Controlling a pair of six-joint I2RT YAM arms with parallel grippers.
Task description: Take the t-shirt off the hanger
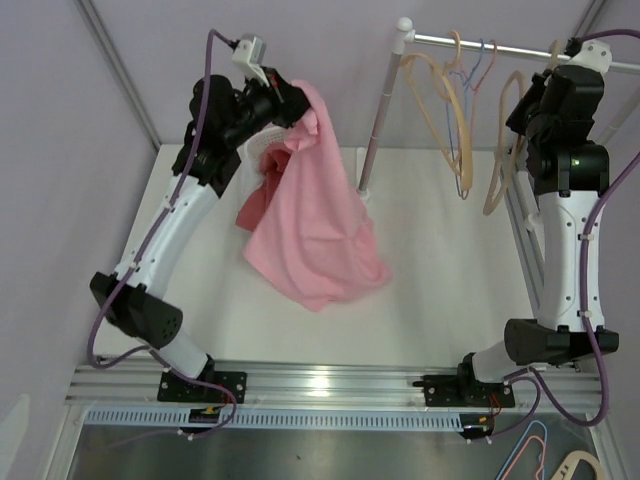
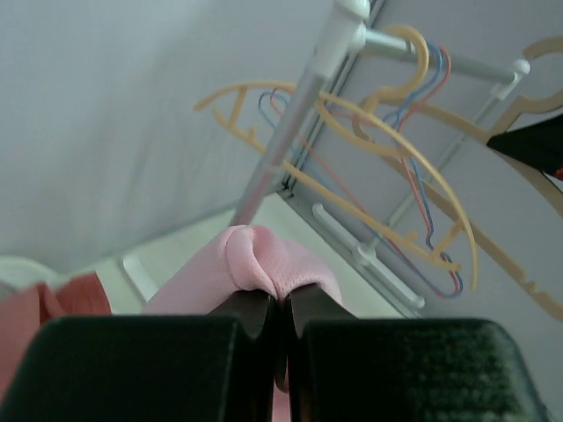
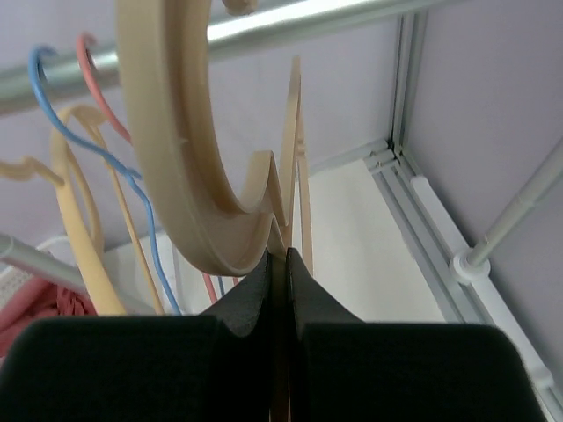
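Observation:
The beige hanger's hook tip is at the same height as the rail but stops short of it, so my right gripper needs to move the hook over the rail [image 3: 308, 21] before it opens.
A pink t-shirt [image 1: 318, 215] hangs from my left gripper [image 1: 296, 101], which is shut on a fold of its fabric [image 2: 268, 259] and holds it up over the table, its lower part resting on the surface. My right gripper [image 1: 528, 100] is raised at the rail and shut on a beige hanger [image 1: 503, 160]; the wrist view shows its jaws pinching the hanger's thin neck [image 3: 280, 244] below the thick hook [image 3: 180, 167]. The shirt is off this hanger.
A silver rail [image 1: 480, 45] on a post [image 1: 375, 120] carries more beige, blue and red hangers [image 1: 455, 110]. A white basket with red cloth [image 1: 262, 190] sits behind the shirt. Spare hangers [image 1: 550, 460] lie at the front right below the table edge.

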